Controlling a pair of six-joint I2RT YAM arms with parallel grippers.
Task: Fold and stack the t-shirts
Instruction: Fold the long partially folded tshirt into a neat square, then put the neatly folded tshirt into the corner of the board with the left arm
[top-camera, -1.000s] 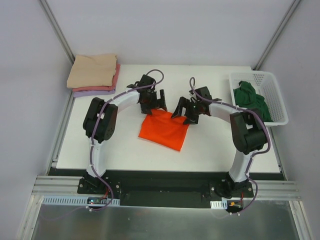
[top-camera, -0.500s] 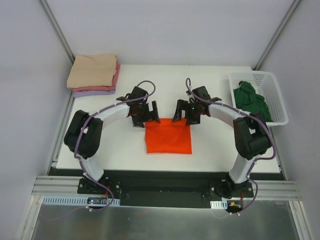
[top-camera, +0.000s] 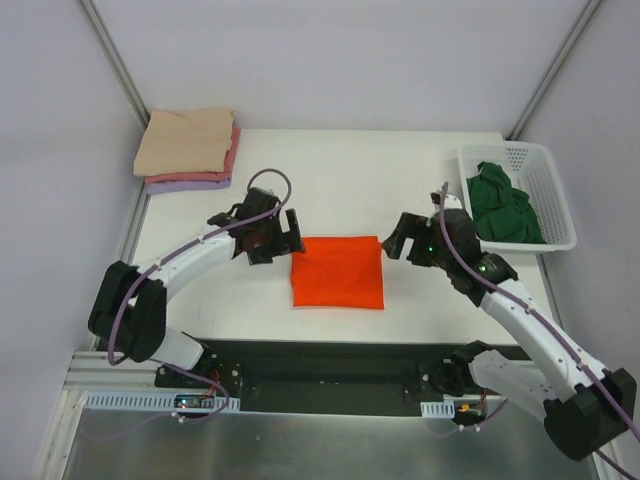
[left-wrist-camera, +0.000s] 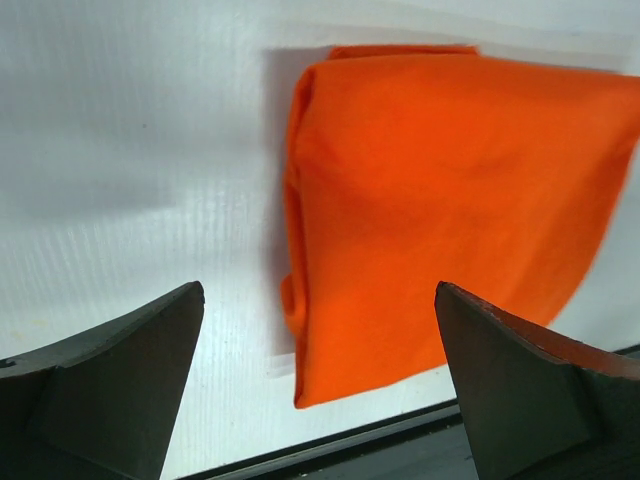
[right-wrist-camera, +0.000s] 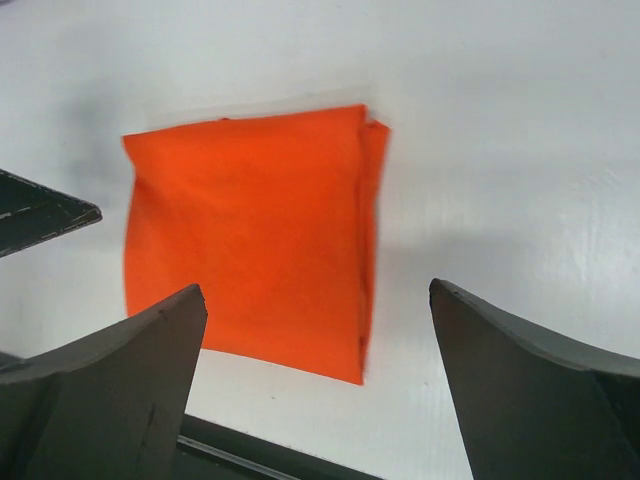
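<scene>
I expect the bright orange t-shirt (top-camera: 338, 273) to bunch up at its side edge and hang still folded when I lift it, since the folded layers (left-wrist-camera: 297, 235) come together there.
The bright orange t-shirt (top-camera: 337, 271) lies folded into a flat square on the white table near its front edge. It also shows in the left wrist view (left-wrist-camera: 440, 200) and the right wrist view (right-wrist-camera: 250, 230). My left gripper (top-camera: 283, 235) is open and empty, just left of the shirt's far left corner. My right gripper (top-camera: 398, 240) is open and empty, just right of the shirt's far right corner. A dark green t-shirt (top-camera: 502, 200) lies crumpled in the white mesh basket (top-camera: 555, 205). Beige, pink and lavender t-shirts (top-camera: 188, 148) are stacked folded at the far left.
The basket stands at the table's right edge. The folded stack overhangs the table's far left corner. The table's front edge (left-wrist-camera: 400, 435) runs close below the orange shirt. Grey walls close in at the back and both sides.
Both grippers have moved away from the orange shirt and pulled apart, left one leftward, right one rightward and nearer. The shirt, crooked a second ago, now lies square and flat.
</scene>
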